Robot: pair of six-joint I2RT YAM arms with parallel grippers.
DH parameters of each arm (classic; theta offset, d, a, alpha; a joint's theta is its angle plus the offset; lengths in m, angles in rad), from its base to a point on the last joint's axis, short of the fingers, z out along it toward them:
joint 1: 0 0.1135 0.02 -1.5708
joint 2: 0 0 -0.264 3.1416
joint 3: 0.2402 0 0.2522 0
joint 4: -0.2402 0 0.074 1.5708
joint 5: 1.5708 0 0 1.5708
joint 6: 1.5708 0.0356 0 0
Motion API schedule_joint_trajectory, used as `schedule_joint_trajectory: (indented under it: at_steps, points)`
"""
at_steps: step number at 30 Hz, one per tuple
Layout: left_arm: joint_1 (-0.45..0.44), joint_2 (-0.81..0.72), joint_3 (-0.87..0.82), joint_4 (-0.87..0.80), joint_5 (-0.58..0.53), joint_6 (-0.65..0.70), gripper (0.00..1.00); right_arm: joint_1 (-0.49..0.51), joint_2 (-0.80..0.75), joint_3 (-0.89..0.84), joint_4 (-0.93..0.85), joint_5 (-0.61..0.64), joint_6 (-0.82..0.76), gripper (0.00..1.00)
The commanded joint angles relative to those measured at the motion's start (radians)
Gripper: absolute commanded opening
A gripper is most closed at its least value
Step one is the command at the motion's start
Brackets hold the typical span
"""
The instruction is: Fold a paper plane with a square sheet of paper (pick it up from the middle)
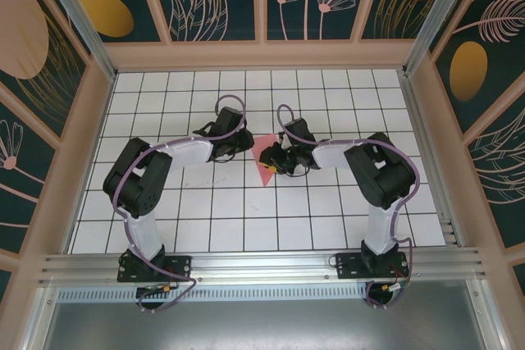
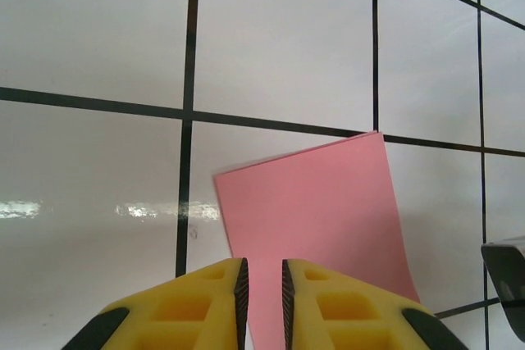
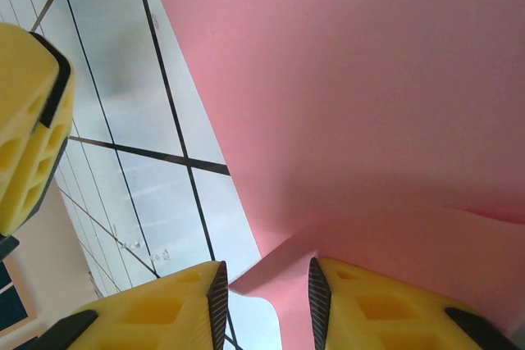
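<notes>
A bent flap (image 3: 277, 266) stands between my right gripper's parted fingertips, so next my left gripper pins the paper before my right gripper closes at its near point (image 1: 265, 182).
The pink-red sheet of paper (image 1: 264, 161) lies mid-table between the two grippers, bent, and looks pointed toward the near side. In the left wrist view the sheet of paper (image 2: 320, 219) lies flat on the tiles, running under my left gripper (image 2: 262, 284). Its jaws stand a narrow gap apart, with pink showing in the gap. In the right wrist view the sheet of paper (image 3: 353, 96) rises close ahead. A bent flap sits between the parted jaws of my right gripper (image 3: 264, 293), against the right fingertip (image 3: 316, 293). Seen from above, the left gripper (image 1: 248, 145) and right gripper (image 1: 277, 160) flank the paper.
White grid-tiled table (image 1: 246, 219) with raised walls around it. One yellow finger of the left gripper (image 3: 25, 120) stands close at the left of the right wrist view. Both arm bases sit at the near edge.
</notes>
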Motion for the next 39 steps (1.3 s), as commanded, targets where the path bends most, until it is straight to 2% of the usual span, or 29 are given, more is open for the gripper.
schedule_joint_trajectory:
  at_steps: [1,8,16,22,27,39]
  points:
    - [0.000,-0.028,-0.033,0.005,0.031,-0.012,0.22,0.002,0.015,-0.015,-0.043,0.041,-0.022,0.36]
    - [-0.002,-0.050,-0.064,0.058,0.114,-0.007,0.21,0.000,0.009,-0.019,-0.043,0.044,-0.025,0.35]
    - [-0.005,-0.056,-0.100,0.137,0.224,-0.020,0.08,-0.004,0.017,-0.019,-0.066,0.055,-0.030,0.13]
    - [-0.028,-0.049,-0.130,0.151,0.254,-0.016,0.02,-0.004,0.023,-0.021,-0.074,0.054,-0.036,0.03]
    - [-0.046,-0.028,-0.133,0.150,0.257,-0.020,0.00,-0.007,0.023,-0.022,-0.074,0.056,-0.036,0.00]
    - [-0.063,0.020,-0.127,0.138,0.255,-0.038,0.00,-0.008,0.025,-0.021,-0.076,0.060,-0.029,0.00]
